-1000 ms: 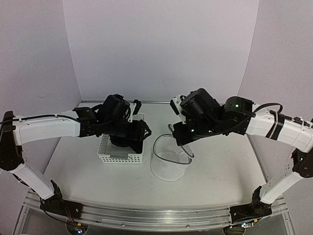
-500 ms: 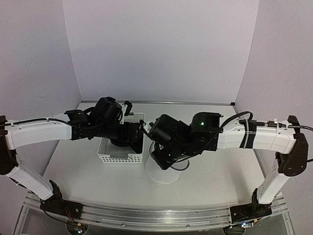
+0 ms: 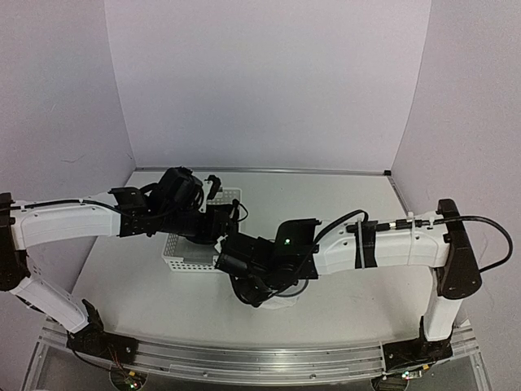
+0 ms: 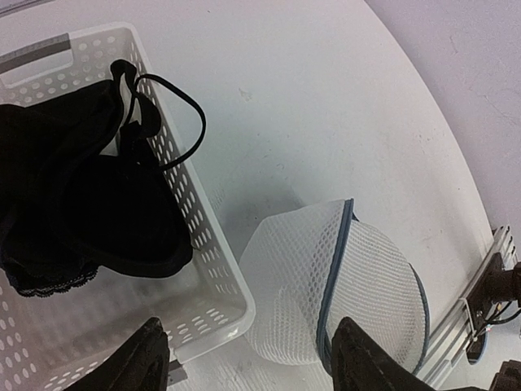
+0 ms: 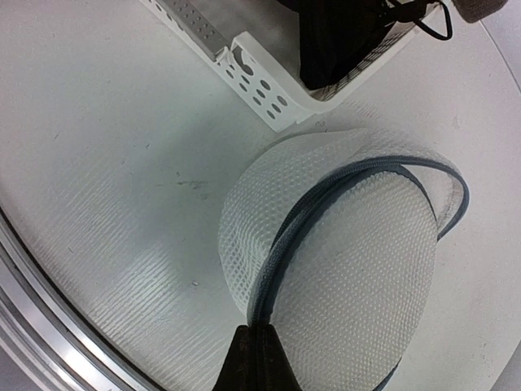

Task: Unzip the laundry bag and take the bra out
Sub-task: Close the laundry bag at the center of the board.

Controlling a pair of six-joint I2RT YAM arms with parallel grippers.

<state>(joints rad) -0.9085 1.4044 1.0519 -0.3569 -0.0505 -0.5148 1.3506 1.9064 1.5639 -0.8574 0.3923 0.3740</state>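
The bra is inside the basket (image 4: pixel 122 216) and the table under the laundry bag is clear. My right gripper goes on lowering the bag's rim and lets go beside the basket (image 5: pixel 199 244).
The laundry bag (image 5: pixel 358 269), white mesh with a grey zipper rim, lies on its side on the table beside the basket. My right gripper (image 5: pixel 256 352) is shut on the zipper line at the bag's near edge. In the top view the right arm covers most of the laundry bag (image 3: pixel 281 305). The bra (image 4: pixel 81 204), black with thin straps, lies inside the white perforated basket (image 4: pixel 213 269). My left gripper (image 4: pixel 256 366) hangs open above the basket's corner and the laundry bag (image 4: pixel 358 277), holding nothing.
The white basket (image 3: pixel 181 259) stands left of centre on the table. The right arm stretches low across the table's middle from the right. The table's metal front rail (image 5: pixel 32 326) runs close to the bag.
The right arm swept down and to the left across the bag, its gripper staying shut, and the bag now lies lower and further left under it. The left arm barely shifted.
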